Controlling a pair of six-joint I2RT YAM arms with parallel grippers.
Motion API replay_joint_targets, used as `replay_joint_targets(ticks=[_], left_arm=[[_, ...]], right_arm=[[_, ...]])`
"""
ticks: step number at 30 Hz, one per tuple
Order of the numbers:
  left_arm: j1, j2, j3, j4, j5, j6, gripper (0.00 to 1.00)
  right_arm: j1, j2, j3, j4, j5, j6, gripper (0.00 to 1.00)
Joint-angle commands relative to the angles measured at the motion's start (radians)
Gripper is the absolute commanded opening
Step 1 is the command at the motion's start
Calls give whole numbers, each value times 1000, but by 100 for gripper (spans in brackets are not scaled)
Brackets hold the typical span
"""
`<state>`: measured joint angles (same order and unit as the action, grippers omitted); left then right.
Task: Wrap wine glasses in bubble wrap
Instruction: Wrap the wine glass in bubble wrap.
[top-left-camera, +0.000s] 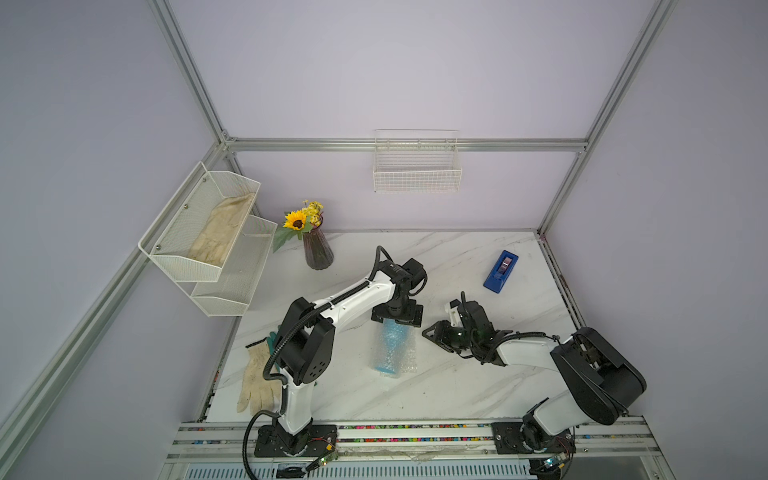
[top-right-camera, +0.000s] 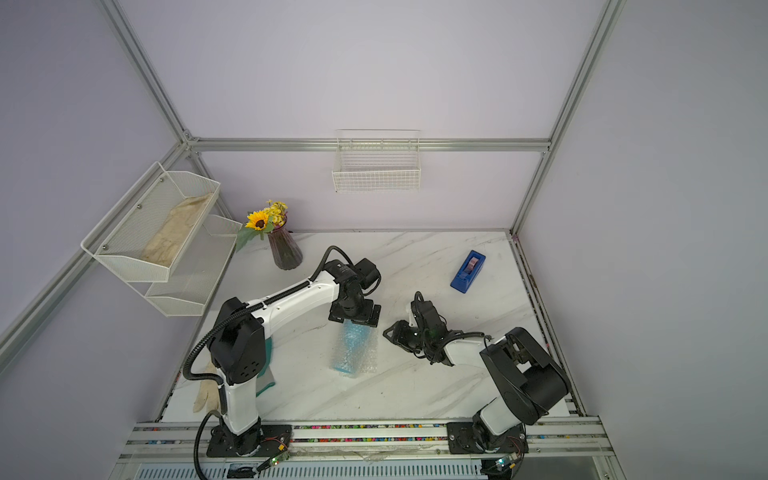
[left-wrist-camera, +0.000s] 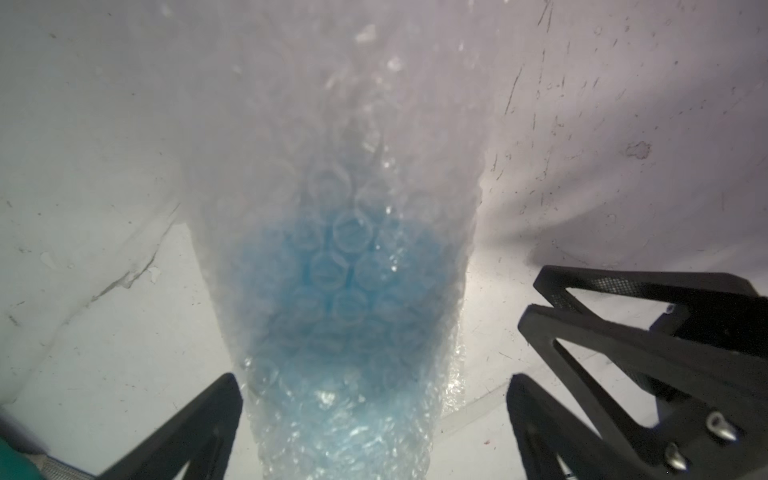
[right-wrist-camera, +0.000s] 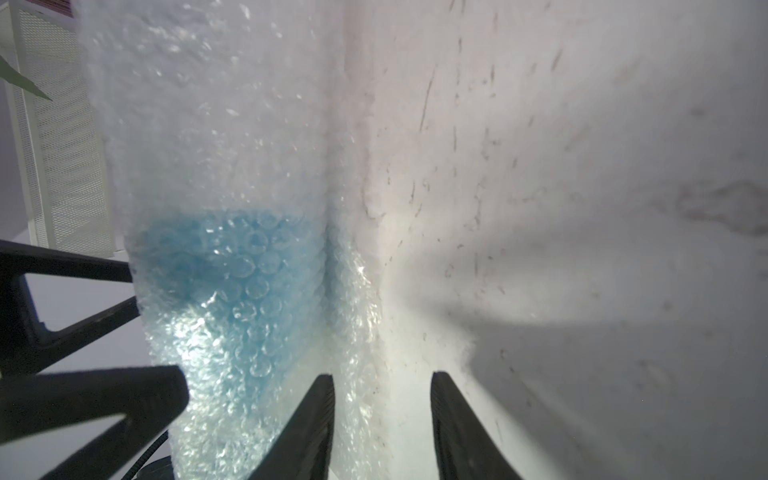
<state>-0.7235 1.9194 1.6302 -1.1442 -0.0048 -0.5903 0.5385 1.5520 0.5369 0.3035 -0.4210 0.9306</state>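
My left gripper straddles the roll's far end while the wrap's loose edge (top-left-camera: 411, 356) lies open, so next I move in closer and steady the roll from the gloves' side.
The light-blue wine glass (top-left-camera: 390, 347) lies on its side on the marble table, rolled up in the bubble wrap (top-left-camera: 406, 358); both top views show it (top-right-camera: 350, 347). My left gripper (top-left-camera: 397, 322) hangs over the roll's far end, open wide. In the left wrist view its fingers (left-wrist-camera: 216, 415) stand on either side of the wrapped glass (left-wrist-camera: 332, 270), with a clear gap on one side. My right gripper (top-left-camera: 427, 332) is just right of the roll, partly open and holding nothing. In the right wrist view the wrap's loose edge (right-wrist-camera: 357, 291) lies near its fingers (right-wrist-camera: 320, 415).
A blue tape dispenser (top-left-camera: 500, 271) sits at the back right. A dark vase with flowers (top-left-camera: 318, 249) stands at the back left. Pale gloves (top-left-camera: 257, 380) lie by the left arm's base. A white mesh shelf (top-left-camera: 208, 241) and a wire basket (top-left-camera: 417, 166) hang on the walls.
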Motion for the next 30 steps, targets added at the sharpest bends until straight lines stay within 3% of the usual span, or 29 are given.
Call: replay_joint_targets(ticks=[1, 5, 14, 30], left_arm=[[27, -79, -63, 37, -28, 31, 100], [48, -163, -140, 107, -28, 71, 100], [87, -269, -384, 413, 137, 184, 100], [98, -148, -377, 417, 145, 139, 100]], right_arm=[[-6, 30, 30, 60, -17, 12, 42], [-5, 57, 48, 66, -20, 9, 42], [-6, 120, 111, 55, -2, -9, 41], [-9, 197, 173, 51, -4, -19, 37]])
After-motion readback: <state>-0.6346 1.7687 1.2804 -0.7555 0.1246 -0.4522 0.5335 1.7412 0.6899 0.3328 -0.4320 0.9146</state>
